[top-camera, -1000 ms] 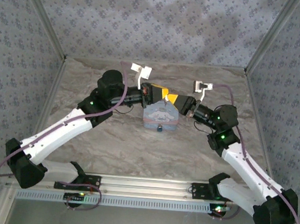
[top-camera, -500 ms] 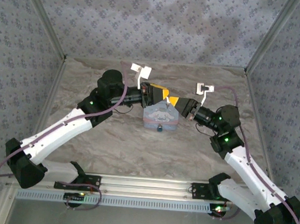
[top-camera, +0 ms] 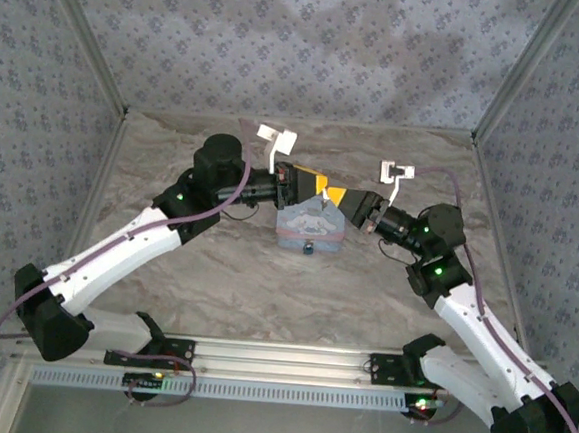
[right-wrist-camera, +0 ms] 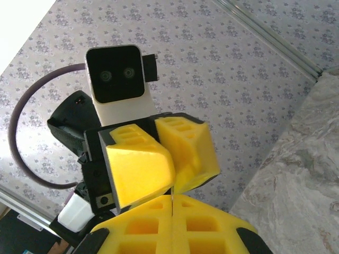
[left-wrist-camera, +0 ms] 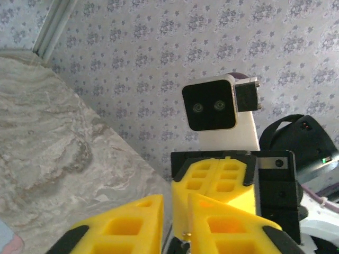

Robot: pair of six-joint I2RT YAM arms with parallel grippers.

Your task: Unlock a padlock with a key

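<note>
The key is at the very tips of my right gripper. My left gripper should hold the key while my right gripper grips it deeper.
The padlock, tiny and dark, hangs at the front of a pastel cartoon tin in the middle of the table. Above the back of the tin the two yellow grippers meet tip to tip. My right gripper is shut on a thin key, seen edge-on between its pads. My left gripper is open by a narrow gap. The key lies along the inner face of the left gripper's right-hand finger. The padlock is well below and in front of both grippers.
Marble-patterned table inside patterned walls with metal corner posts. The arms' white cameras stick up behind the tin. Free table lies in front of the tin and to both sides.
The two grippers have shifted slightly to the right above the tin. The right arm's elbow has shifted outward a little. The tin and padlock have not moved.
</note>
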